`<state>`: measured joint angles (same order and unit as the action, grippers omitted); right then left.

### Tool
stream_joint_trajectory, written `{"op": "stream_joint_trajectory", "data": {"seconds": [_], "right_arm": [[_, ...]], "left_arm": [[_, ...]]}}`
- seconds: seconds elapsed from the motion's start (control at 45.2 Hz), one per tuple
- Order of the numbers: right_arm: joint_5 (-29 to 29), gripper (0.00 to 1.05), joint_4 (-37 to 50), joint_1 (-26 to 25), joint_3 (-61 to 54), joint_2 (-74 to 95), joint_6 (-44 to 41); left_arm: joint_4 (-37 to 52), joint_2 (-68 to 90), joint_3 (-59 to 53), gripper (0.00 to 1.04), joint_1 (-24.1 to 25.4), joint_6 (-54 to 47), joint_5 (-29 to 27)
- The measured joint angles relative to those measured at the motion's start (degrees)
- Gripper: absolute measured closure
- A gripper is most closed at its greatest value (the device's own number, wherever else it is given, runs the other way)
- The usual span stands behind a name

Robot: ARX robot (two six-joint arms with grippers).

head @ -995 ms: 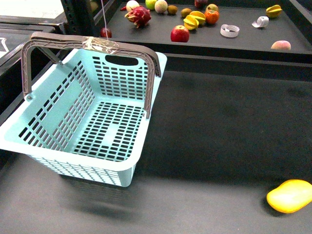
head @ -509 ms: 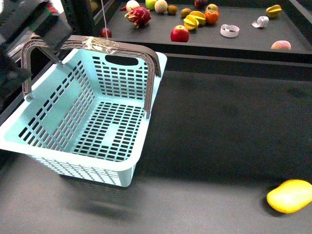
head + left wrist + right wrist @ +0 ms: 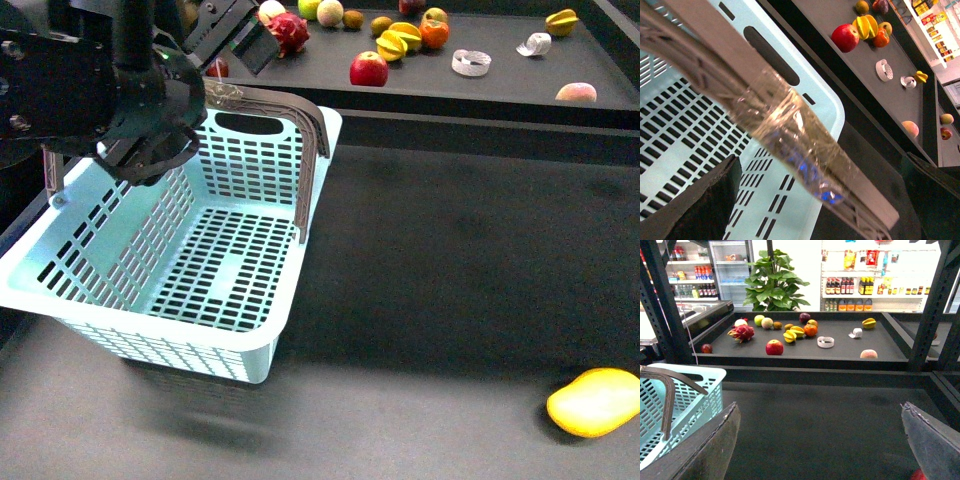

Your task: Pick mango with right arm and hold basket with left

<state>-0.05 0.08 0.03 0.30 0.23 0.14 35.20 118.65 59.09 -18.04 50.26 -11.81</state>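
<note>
My gripper will make the light-blue basket (image 3: 190,255) swing and tilt beneath its taped handles when I lift, since those handles join the basket at small round pivots (image 3: 303,234).
The light-blue basket (image 3: 170,250) stands at the table's left, its grey-brown handles (image 3: 290,105) upright and taped together. My bulky black left arm (image 3: 100,95) reaches over the basket's far left corner. The left gripper (image 3: 232,45) is open just above the handles. In the left wrist view the clear-taped handle (image 3: 790,130) runs between the open left gripper's (image 3: 820,200) jaws, untouched. The yellow mango (image 3: 595,400) lies at the front right of the table. My right gripper (image 3: 817,445) is open and empty over bare table; the mango is out of its view, the basket (image 3: 685,395) beside it.
A raised back shelf (image 3: 500,90) holds a red apple (image 3: 369,69), a dragon fruit (image 3: 288,32), star fruits (image 3: 400,42), a peach (image 3: 576,93) and tape rolls (image 3: 471,63). Dark table (image 3: 450,260) lies between basket and mango.
My left arm has come in from the upper left and now hangs over the basket's handles. The basket and the mango have not moved.
</note>
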Motion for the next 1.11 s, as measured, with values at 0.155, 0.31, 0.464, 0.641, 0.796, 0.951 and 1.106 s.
{"op": "stream_joint_trajectory", "data": {"seconds": [0.155,0.31,0.464,0.641,0.796,0.951,1.106], "right_arm": [[0.0,0.08,0.0,0.0,0.0,0.0,0.0],[0.0,0.08,0.0,0.0,0.0,0.0,0.0],[0.0,0.08,0.0,0.0,0.0,0.0,0.0],[0.0,0.08,0.0,0.0,0.0,0.0,0.0],[0.0,0.08,0.0,0.0,0.0,0.0,0.0],[0.0,0.08,0.0,0.0,0.0,0.0,0.0],[0.0,0.08,0.0,0.0,0.0,0.0,0.0]], "left_arm": [[-0.9,4.3,5.7,0.06,-0.1,0.3,-0.6],[-1.4,7.9,9.4,0.16,-0.5,0.2,-1.5],[-3.1,9.7,12.1,0.48,-0.7,-0.3,-1.7],[-5.6,9.0,12.7,0.73,-0.8,2.3,0.0],[-4.9,4.9,6.6,0.83,-1.0,-1.4,2.3],[0.1,-7.0,-5.7,0.84,-1.5,-4.9,6.6],[5.1,-18.0,-16.1,0.84,-3.4,-13.7,12.6]]}}
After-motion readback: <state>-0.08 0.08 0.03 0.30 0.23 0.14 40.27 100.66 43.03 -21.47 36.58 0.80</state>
